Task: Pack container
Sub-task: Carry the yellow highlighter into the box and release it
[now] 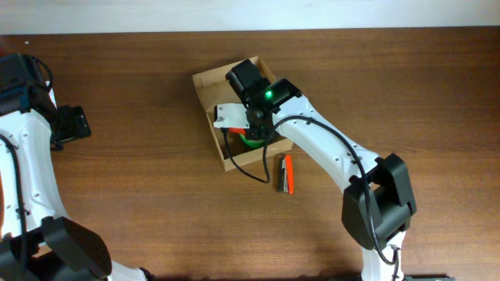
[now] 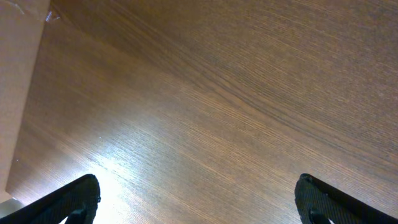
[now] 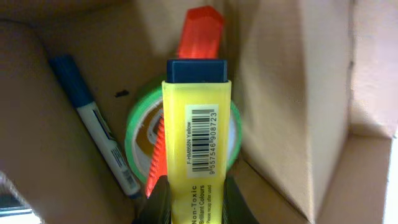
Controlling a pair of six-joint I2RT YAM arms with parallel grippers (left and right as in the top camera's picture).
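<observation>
My right gripper keeps the yellow highlighter (image 3: 196, 140), inside the container's sides and nearly parallel to the white marker, moving toward that marker (image 3: 99, 129) and then lets go there.
The tan cardboard container (image 1: 205, 81) sits open at the table's middle back. My right gripper (image 1: 254, 129) hangs over its inside, shut on a yellow highlighter (image 3: 198, 124) with a blue cap, which points into the container (image 3: 292, 93). Below the highlighter lie a green tape roll (image 3: 137, 134), an orange-red box cutter (image 3: 199, 31) and a blue-capped white marker (image 3: 99, 134). The green roll also shows in the overhead view (image 1: 251, 142). My left gripper (image 2: 198, 199) is open and empty above bare table at the far left (image 1: 74, 125).
An orange pen and a dark pen (image 1: 285, 173) lie on the table just right of the container's front corner. A pale edge (image 2: 18, 93) shows at the left of the left wrist view.
</observation>
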